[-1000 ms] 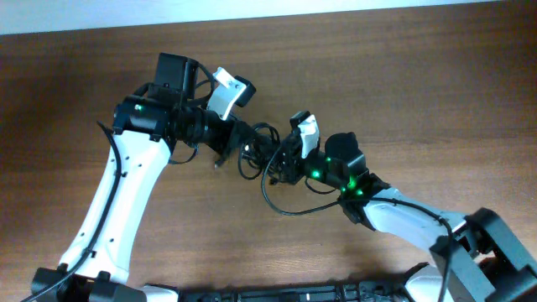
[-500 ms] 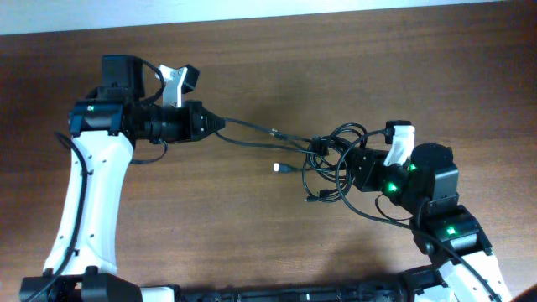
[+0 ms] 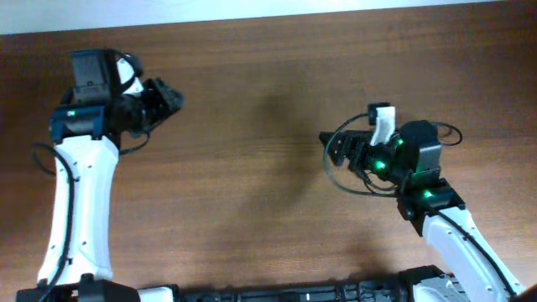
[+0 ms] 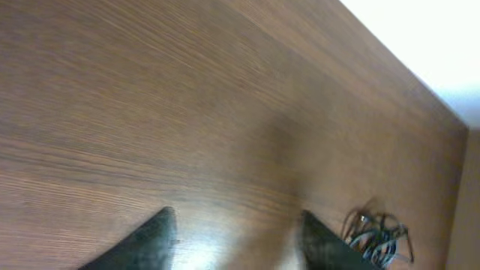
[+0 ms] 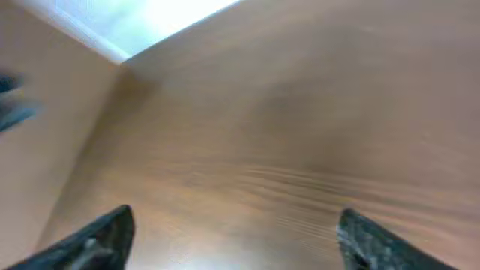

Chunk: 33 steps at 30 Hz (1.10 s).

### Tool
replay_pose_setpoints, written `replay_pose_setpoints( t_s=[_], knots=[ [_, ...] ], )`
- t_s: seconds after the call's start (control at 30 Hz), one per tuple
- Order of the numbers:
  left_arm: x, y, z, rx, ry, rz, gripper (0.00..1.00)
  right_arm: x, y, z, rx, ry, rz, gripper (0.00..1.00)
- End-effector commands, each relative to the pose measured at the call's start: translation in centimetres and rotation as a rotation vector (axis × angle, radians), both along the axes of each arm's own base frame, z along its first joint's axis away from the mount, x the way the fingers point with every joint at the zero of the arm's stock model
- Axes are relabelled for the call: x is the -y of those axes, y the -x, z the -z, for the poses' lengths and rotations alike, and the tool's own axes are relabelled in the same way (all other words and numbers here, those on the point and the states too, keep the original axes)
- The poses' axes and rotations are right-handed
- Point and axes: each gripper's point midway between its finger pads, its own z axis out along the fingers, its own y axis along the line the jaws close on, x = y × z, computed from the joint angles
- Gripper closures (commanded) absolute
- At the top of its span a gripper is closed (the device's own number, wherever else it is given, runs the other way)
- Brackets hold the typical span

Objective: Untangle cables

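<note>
The cables are bunched in a tangle [image 4: 379,236] by the robot's right gripper, so next the left gripper pulls one cable away while the right gripper holds the others.
The cables [image 3: 340,178] show as thin black loops bunched around and under my right gripper [image 3: 333,149] at the table's right side. In the overhead view I cannot tell whether they hang on its body or lie on the wood. The left wrist view shows the same bunch [image 4: 379,234] as a small tangle far off at lower right. My right gripper [image 5: 236,221] is open, with only bare wood between its fingers. My left gripper [image 3: 168,98] is at the far upper left, well away from the cables. It [image 4: 238,225] is open and holds nothing.
The brown wooden table [image 3: 252,168] fills the view, with its far edge [image 3: 268,15] against a pale wall. Thicker black wires run along both white arms. A dark bar lies along the front edge [image 3: 277,294].
Both grippers were shut on the cables and stretched them apart. Both have since opened and let go. The left arm drew back to the far left, and the bunch now sits by the right gripper.
</note>
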Motion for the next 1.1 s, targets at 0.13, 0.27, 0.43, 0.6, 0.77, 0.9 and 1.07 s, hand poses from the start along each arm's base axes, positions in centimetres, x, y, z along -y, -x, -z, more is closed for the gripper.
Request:
replay_pose_setpoints(
  t_s=[0.13, 0.27, 0.43, 0.6, 0.77, 0.9, 1.07],
  knots=[
    [5.5, 0.4, 0.0, 0.026, -0.090, 0.137, 0.18, 13.1, -0.7, 4.4, -0.150, 0.332, 0.566, 0.12],
    [6.8, 0.4, 1.2, 0.006, -0.140, 0.162, 0.11, 14.7, 1.1, 10.4, -0.344, 0.511, 0.534, 0.13],
    [6.9, 0.3, 1.7, -0.007, -0.143, 0.163, 0.09, 9.4, 0.7, 17.4, -0.494, 0.329, 0.280, 0.49],
    [5.3, -0.2, 1.9, 0.000, -0.220, 0.110, 0.10, -1.9, 0.8, 13.2, -0.291, 0.288, -0.242, 0.96],
    [3.0, -0.7, 2.0, -0.005, -0.243, 0.048, 0.08, -11.0, 4.3, 6.2, -0.193, 0.412, -0.634, 0.91],
    [4.4, -0.3, 1.8, -0.012, -0.168, 0.097, 0.06, -13.4, 1.9, -1.5, -0.072, 0.274, -0.681, 0.38],
    [8.9, 2.1, 4.4, -0.137, -0.093, 0.239, 0.14, -2.4, -3.9, 0.2, -0.338, 0.312, -0.118, 0.15]
  ],
)
